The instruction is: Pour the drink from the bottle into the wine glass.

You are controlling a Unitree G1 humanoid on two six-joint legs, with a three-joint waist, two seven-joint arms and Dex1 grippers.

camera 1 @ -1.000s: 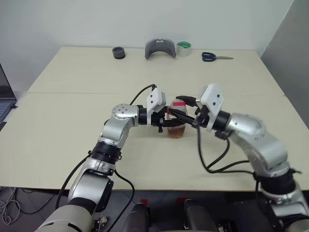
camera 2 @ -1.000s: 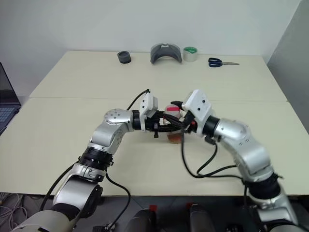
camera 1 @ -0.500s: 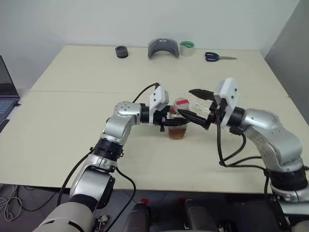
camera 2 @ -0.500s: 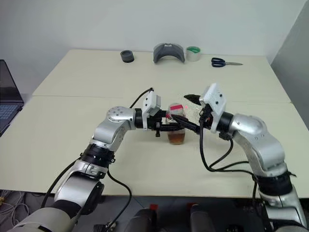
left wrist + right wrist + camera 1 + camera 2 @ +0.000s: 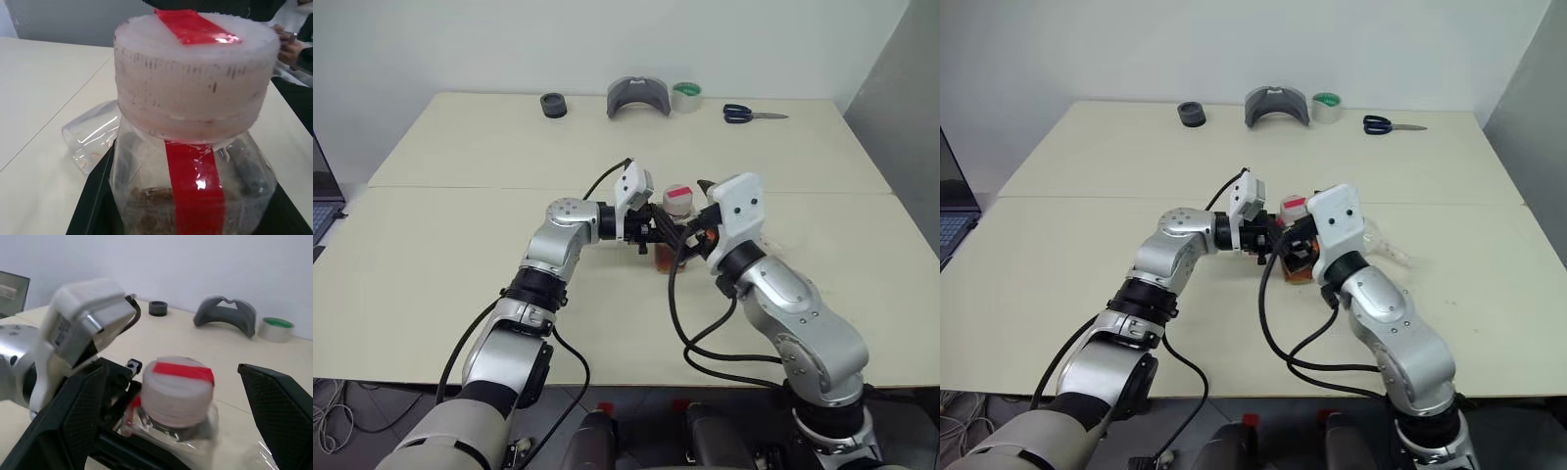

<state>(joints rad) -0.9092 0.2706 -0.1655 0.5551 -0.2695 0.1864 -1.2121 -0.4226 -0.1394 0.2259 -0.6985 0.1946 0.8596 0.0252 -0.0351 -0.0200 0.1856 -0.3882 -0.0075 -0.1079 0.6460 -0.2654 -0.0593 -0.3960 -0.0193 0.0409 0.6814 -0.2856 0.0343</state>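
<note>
My gripper is about to pull the bottle cap (image 5: 177, 394) away. The red strip (image 5: 186, 371) stops on the cap's own side, so I expect the cap to come off in one piece and leave the bottle open.
My left gripper (image 5: 651, 235) is shut on the bottle (image 5: 668, 245), a small clear one held upright just above mid-table. It has a red label strip (image 5: 195, 191), and its pink-and-white cap (image 5: 676, 195) is on. The reddish-brown drink (image 5: 666, 260) sits low in the bottle. My right gripper (image 5: 173, 369) is open, and its fingers (image 5: 276, 401) stand wide on either side of the cap without touching it. A clear stemmed wine glass (image 5: 1383, 242) lies on its side on the table, just right of the bottle.
Along the table's far edge are a black round piece (image 5: 554, 106), a grey curved holder (image 5: 638, 97), a roll of tape (image 5: 685, 96) and scissors (image 5: 753, 115). A laptop (image 5: 954, 191) sits at the left edge. A seam crosses the table behind the bottle.
My right gripper opened wide, drew away to the right, then swung in to the bottle's near side with its fingers flanking the cap. The left gripper kept hold of the bottle.
</note>
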